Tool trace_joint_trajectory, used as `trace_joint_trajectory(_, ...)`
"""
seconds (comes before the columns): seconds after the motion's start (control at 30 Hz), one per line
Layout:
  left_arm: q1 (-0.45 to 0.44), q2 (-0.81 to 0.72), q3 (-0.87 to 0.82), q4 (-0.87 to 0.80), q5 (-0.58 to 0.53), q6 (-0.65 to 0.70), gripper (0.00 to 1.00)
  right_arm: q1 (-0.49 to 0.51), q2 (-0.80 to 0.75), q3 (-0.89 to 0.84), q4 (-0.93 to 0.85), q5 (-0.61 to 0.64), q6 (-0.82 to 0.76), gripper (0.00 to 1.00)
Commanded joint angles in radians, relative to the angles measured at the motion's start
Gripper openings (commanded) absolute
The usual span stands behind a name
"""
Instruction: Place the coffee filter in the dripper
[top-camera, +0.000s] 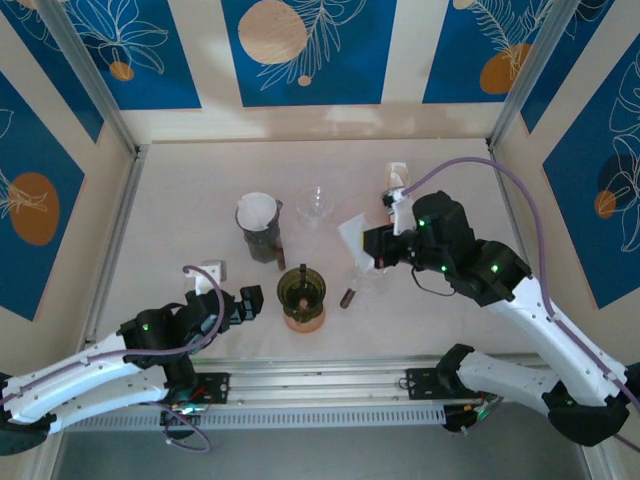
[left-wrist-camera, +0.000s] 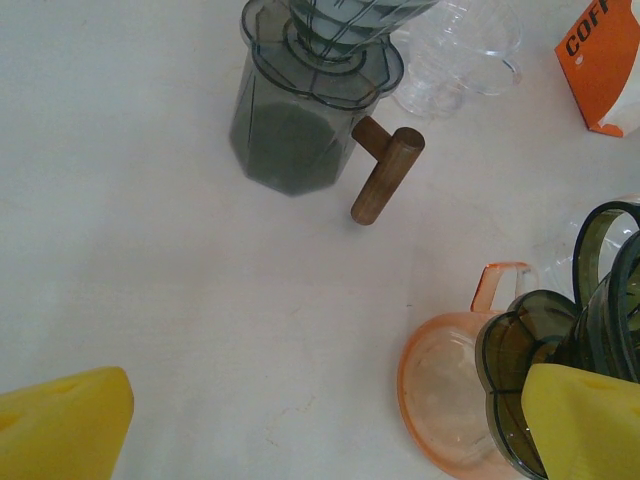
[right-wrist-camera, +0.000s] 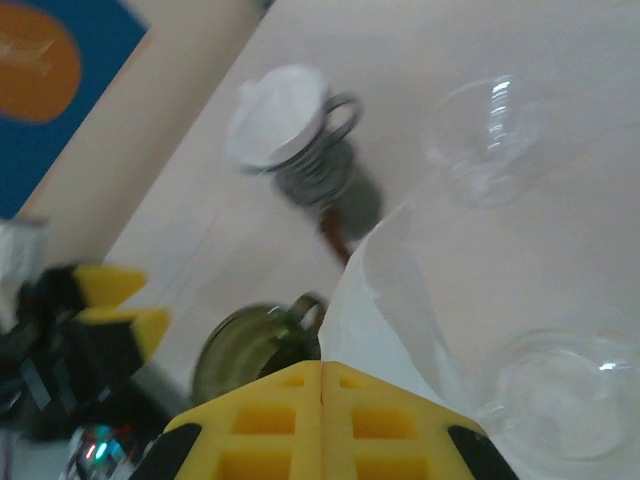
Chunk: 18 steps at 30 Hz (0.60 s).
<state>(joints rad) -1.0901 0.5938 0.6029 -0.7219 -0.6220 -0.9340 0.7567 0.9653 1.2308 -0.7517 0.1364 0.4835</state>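
Observation:
The dark green dripper's opening (top-camera: 301, 289) is empty and uncovered, so my right gripper goes on carrying the white filter to it until the filter sits inside the dripper's rim (top-camera: 302, 284).
My right gripper (top-camera: 370, 252) (right-wrist-camera: 322, 372) is shut on a white paper coffee filter (top-camera: 352, 234) (right-wrist-camera: 385, 300), held in the air right of the table's middle. The dark green dripper (top-camera: 302, 288) (right-wrist-camera: 245, 348) (left-wrist-camera: 545, 365) sits on an orange cup (top-camera: 303, 320) (left-wrist-camera: 445, 385), below and left of the filter. My left gripper (top-camera: 258, 299) (left-wrist-camera: 320, 430) stands open just left of that dripper, low over the table, nothing between its yellow fingers (left-wrist-camera: 62, 425).
A second dripper lined with a white filter (top-camera: 257, 212) (right-wrist-camera: 277, 112) stands on a dark server (left-wrist-camera: 295, 125) with a wooden handle (left-wrist-camera: 385, 175). A clear glass dripper (top-camera: 318, 205) (right-wrist-camera: 485, 128) stands behind. A clear server (top-camera: 366, 280) (right-wrist-camera: 565, 395) is under my right gripper. An orange filter box (left-wrist-camera: 605, 60) lies at the back.

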Motion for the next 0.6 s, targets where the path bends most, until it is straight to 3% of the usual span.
trace_joint_trajectory(0.0,0.009,-0.005,0.023,-0.013,0.004,0.009,1.0,0.085,0.037,0.064,-0.117,-0.07,-0.022,0.0)
trace_joint_trajectory(0.27,0.009,-0.006,0.014,0.001,0.01,0.008,1.0,0.196,0.152,0.134,-0.196,-0.052,0.019,0.0)
trace_joint_trajectory(0.57,0.009,-0.012,0.032,0.005,0.033,0.036,1.0,0.217,0.3,0.247,-0.256,-0.07,-0.008,0.0)
